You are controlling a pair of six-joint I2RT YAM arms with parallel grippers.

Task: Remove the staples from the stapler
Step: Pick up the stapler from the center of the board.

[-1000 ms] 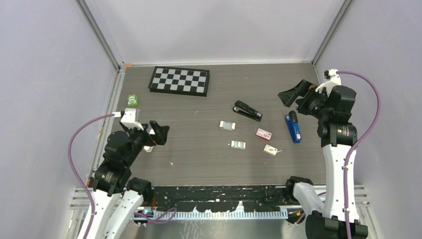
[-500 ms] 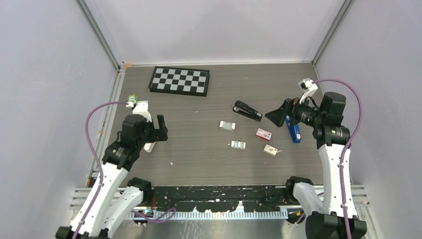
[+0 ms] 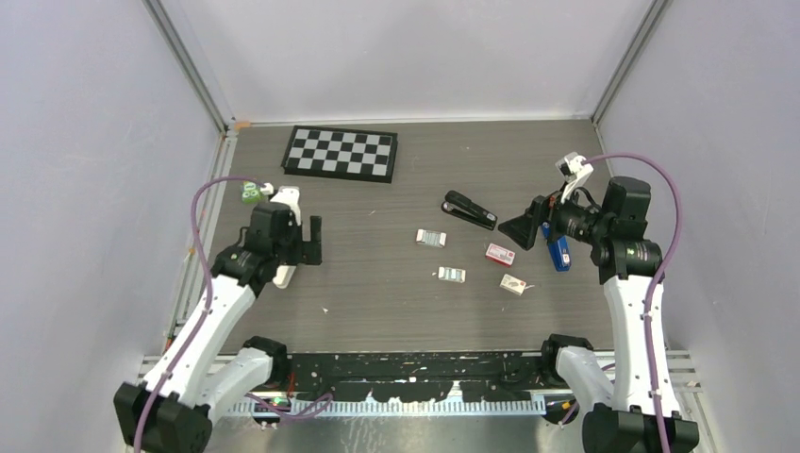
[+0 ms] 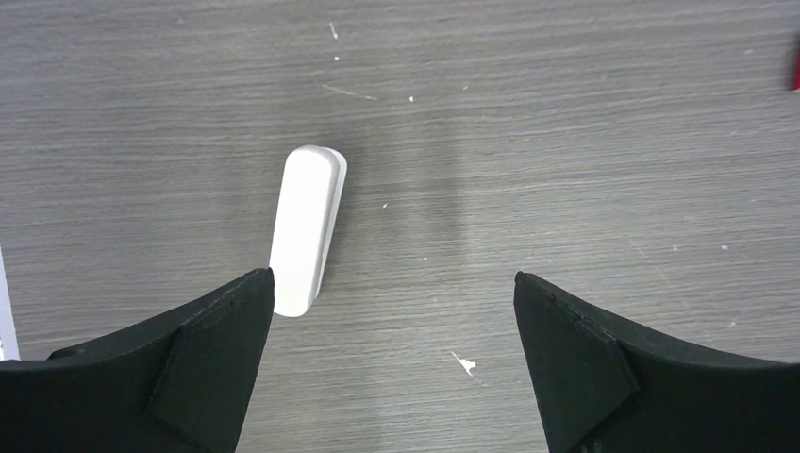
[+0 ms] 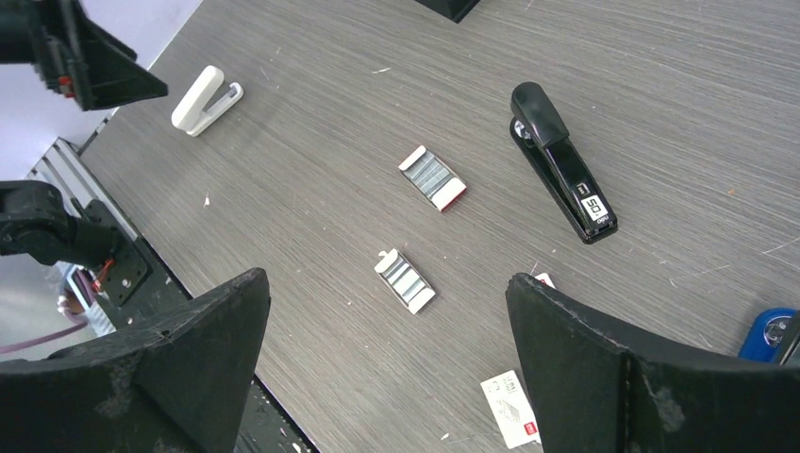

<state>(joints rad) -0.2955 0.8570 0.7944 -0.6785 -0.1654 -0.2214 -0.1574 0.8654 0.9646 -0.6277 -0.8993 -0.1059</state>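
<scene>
The white stapler's long sides (image 4: 313, 231) face the open fingers of my left gripper. The gripper should keep going down over the stapler's far end (image 4: 316, 168) and close there.
Three staplers lie on the grey wood table. The black stapler (image 3: 469, 210) (image 5: 563, 162) is at centre right, and the blue stapler (image 3: 558, 251) (image 5: 774, 332) lies partly under my right arm. The white stapler (image 3: 282, 276) (image 4: 307, 229) (image 5: 206, 99) is on the left. My left gripper (image 3: 300, 247) (image 4: 391, 283) hovers open just above and right of the white stapler, with nothing between its fingers. My right gripper (image 3: 530, 229) (image 5: 385, 278) hangs open above the table, between the black and blue staplers, and holds nothing.
Two open trays of staples (image 3: 430, 238) (image 3: 451, 275) (image 5: 433, 177) (image 5: 406, 280) lie mid-table. A red box (image 3: 500, 254) and a white box (image 3: 513, 284) (image 5: 509, 408) sit near them. A chessboard (image 3: 341, 153) is at the back and a green object (image 3: 250, 192) at the left edge.
My left arm has reached forward over the white stapler. My right gripper has swung left and down, from the far right toward the black stapler. Both stayed open.
</scene>
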